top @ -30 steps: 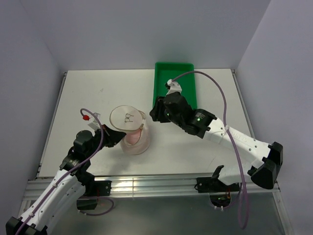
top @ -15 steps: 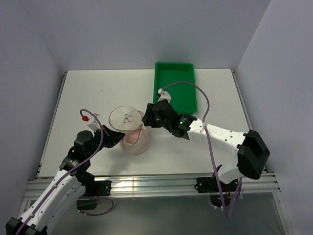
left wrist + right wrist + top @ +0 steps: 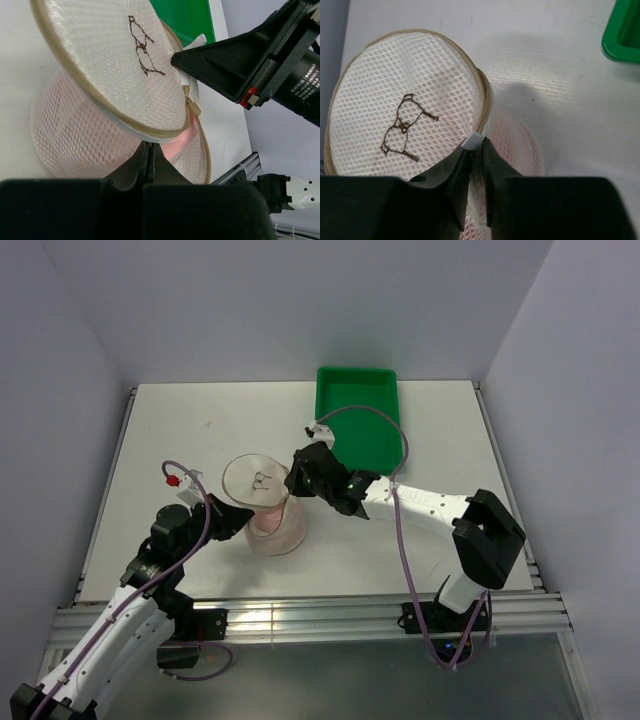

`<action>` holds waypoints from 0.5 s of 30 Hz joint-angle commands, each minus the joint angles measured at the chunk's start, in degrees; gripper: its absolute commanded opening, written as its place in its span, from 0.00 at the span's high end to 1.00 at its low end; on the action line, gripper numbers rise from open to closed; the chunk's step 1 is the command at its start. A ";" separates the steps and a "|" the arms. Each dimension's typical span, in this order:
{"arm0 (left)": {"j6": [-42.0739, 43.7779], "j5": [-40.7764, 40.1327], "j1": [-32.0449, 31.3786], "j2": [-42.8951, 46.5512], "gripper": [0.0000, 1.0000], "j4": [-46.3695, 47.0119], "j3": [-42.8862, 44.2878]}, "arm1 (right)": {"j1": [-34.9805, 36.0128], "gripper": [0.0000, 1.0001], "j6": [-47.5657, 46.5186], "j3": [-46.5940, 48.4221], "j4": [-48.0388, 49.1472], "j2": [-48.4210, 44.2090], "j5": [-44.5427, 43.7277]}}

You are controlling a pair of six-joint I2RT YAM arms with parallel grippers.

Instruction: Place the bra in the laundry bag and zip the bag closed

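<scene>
The zipper pull hangs free below the white tab (image 3: 185, 79) held by the robot's right gripper, so the left gripper should leave the laundry bag's rim and grab the zipper pull (image 3: 193, 107).
The cream-white mesh laundry bag (image 3: 262, 502) stands on the table with its round lid (image 3: 256, 478) tilted up and the zipper partly open. The pale pink bra (image 3: 272, 530) lies inside; it shows through the gap in the left wrist view (image 3: 176, 144) and through the mesh in the right wrist view (image 3: 517, 142). My left gripper (image 3: 237, 517) is shut on the bag's lower rim (image 3: 149, 146). My right gripper (image 3: 296, 480) is shut on a white tab at the bag's zipper edge (image 3: 476, 149). The tan zipper pull (image 3: 193, 107) hangs just below the right gripper's tip (image 3: 176, 59).
The green plastic tray (image 3: 357, 415) stands at the back of the table, just behind the right arm; its corner shows in the right wrist view (image 3: 625, 35). The table's front rail (image 3: 320, 615) runs along the near edge.
My right arm has swung left from the green tray to the bag and closed on the white tab at its rim. The left arm and the bag have not moved.
</scene>
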State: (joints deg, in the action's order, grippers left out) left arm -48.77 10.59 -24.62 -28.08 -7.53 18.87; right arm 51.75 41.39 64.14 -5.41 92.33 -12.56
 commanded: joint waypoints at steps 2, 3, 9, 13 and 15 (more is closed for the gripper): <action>-0.70 -4.16 -0.16 -2.15 1.00 0.50 3.97 | -0.07 0.85 0.88 -3.65 9.18 -5.13 -0.89; -1.14 -5.04 -0.16 -2.86 1.00 0.76 4.59 | -0.07 0.87 1.06 -4.63 9.97 -6.02 -0.89; -2.03 -9.88 -0.08 -7.87 1.00 3.31 6.69 | -0.15 0.92 2.65 -13.77 19.99 -12.61 -0.19; -0.89 -17.25 0.19 -9.19 1.00 1.21 11.44 | -0.07 0.99 5.36 -20.36 30.51 -14.99 0.60; -0.80 -20.43 1.33 -10.24 1.00 0.24 14.94 | -0.07 1.00 6.51 -23.00 33.17 -15.78 0.60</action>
State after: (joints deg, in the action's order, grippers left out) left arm -50.28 -2.44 -24.38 -37.87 -8.54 26.85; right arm 51.75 45.28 43.62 17.08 78.56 -12.16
